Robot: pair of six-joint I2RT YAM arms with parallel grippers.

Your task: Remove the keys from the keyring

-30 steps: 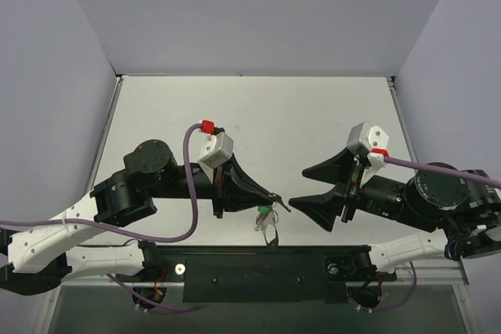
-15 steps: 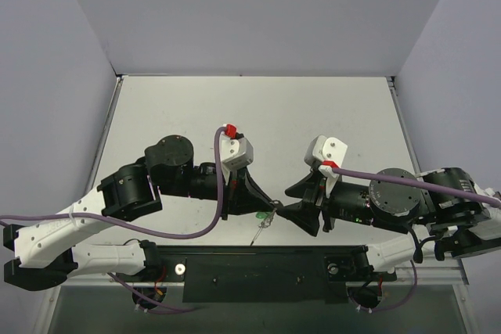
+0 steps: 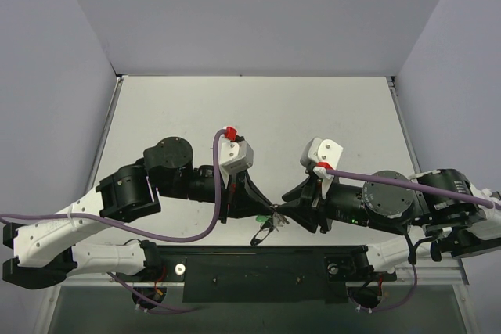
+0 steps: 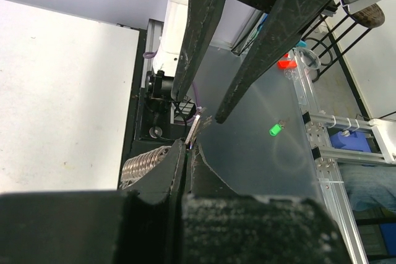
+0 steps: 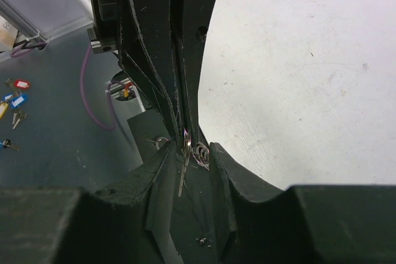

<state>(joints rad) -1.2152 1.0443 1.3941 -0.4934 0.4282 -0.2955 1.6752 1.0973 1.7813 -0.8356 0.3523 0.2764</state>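
Note:
I should hold the slim silver key (image 4: pixel 193 129) with my right gripper, as my left gripper is closed over the keyring. Then my left gripper can open and take the green tag (image 3: pixel 263 219).
My left gripper (image 3: pixel 271 210) is shut on the keyring (image 5: pixel 201 153), held above the table's near edge. In the left wrist view its fingers (image 4: pixel 176 165) are pressed together; a thin silver key (image 4: pixel 193 129) sticks out past the tips, and the silvery chain (image 4: pixel 145 162) is bunched at the left. My right gripper (image 3: pixel 286 213) meets it tip to tip. In the right wrist view its fingers (image 5: pixel 230 174) stand apart on either side of the slim key (image 5: pixel 184 168), which hangs between them. More of the bunch dangles below in the top view (image 3: pixel 263 229).
The white table (image 3: pixel 258 115) stretches away behind both arms. A black base plate (image 3: pixel 274 267) runs along the near edge under the grippers. Grey walls stand at the left, right and back. Loose tagged keys (image 5: pixel 15 100) lie on the grey surface in front of the white table.
Both arms have swung toward the middle. My right gripper has moved left to the left gripper's tips and now straddles the hanging key. The left gripper stays shut.

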